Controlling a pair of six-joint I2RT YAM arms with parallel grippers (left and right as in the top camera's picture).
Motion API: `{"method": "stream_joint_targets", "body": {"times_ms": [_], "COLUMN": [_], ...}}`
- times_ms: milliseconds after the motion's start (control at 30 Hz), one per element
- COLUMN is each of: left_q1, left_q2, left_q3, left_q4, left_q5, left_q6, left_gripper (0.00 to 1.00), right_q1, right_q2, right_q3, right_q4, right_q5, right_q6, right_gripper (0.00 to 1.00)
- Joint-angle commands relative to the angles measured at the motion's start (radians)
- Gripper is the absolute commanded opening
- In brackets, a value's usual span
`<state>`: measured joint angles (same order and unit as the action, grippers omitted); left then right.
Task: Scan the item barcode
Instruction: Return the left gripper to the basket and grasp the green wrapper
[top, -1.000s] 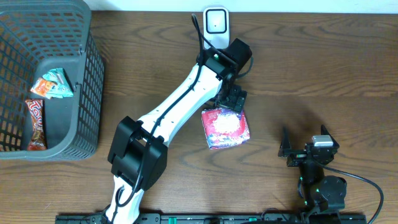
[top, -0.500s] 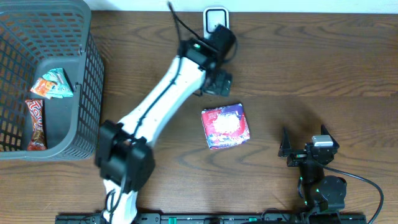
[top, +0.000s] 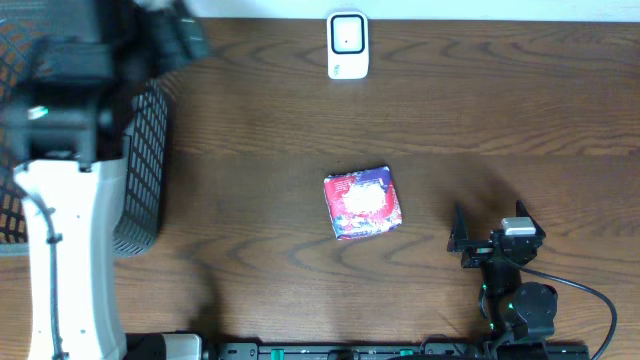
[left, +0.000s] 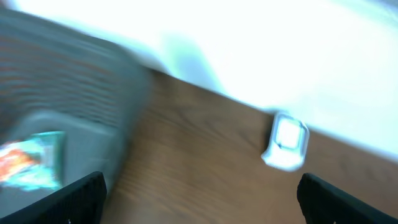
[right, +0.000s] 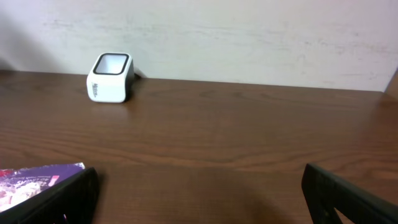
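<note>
The green snack packet lies free of the basket's side (left: 84, 146). My left gripper should keep going into the basket with its fingers open until they are on both sides of that packet (left: 46, 160).
The item, a red and purple packet (top: 362, 203), lies flat on the table at its middle, with nothing touching it. The white barcode scanner (top: 347, 44) stands at the far edge. My left arm is swung to the far left over the basket, and its gripper (top: 175, 36) shows only as a dark blur there. In the left wrist view the left gripper (left: 202, 208) is open and empty, with the scanner (left: 286, 142) far ahead. My right gripper (top: 488, 224) rests open to the right of the packet. Its wrist view has the packet's corner (right: 37, 177) at lower left and the scanner (right: 111, 77) beyond.
A grey mesh basket (top: 143, 150) stands at the far left, mostly covered by my left arm. The left wrist view shows its wall (left: 74, 68) and a snack packet (left: 34, 160) inside. A pale wall rises behind the table's far edge.
My left arm has swung away from the packet, past the scanner, to the far left over the basket. The packet stays on the table. The right arm has not moved.
</note>
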<state>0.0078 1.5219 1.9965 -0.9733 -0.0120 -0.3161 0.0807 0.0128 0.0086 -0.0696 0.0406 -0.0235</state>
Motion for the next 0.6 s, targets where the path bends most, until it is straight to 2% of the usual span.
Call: {"method": "stream_joint_targets", "body": {"times_ms": [0, 233, 500, 567], "left_q1": [0.131, 0.361, 0.401, 0.401], "left_q2": [-0.002, 0.090, 0.311, 0.365], "left_q3": [0.006, -0.039, -0.076, -0.076], "left_q4": [-0.006, -0.055, -0.072, -0.072], "left_q5": [-0.008, -0.008, -0.010, -0.051], "left_q6": [-0.031, -0.064, -0.064, -0.077], "left_gripper": [0.98, 0.98, 0.98, 0.98], "right_q1": [0.002, 0.002, 0.002, 0.002], "right_q2": [-0.002, -0.002, -0.002, -0.002], "right_q3": [-0.003, -0.003, -0.003, -0.003], "right_q4": [-0.002, -0.002, -0.002, -0.002], "right_q5": [-0.002, -0.002, -0.002, -0.002], "right_q6": [-0.008, -0.008, -0.008, -0.008], "right_gripper": [0.99, 0.99, 0.99, 0.99]}}
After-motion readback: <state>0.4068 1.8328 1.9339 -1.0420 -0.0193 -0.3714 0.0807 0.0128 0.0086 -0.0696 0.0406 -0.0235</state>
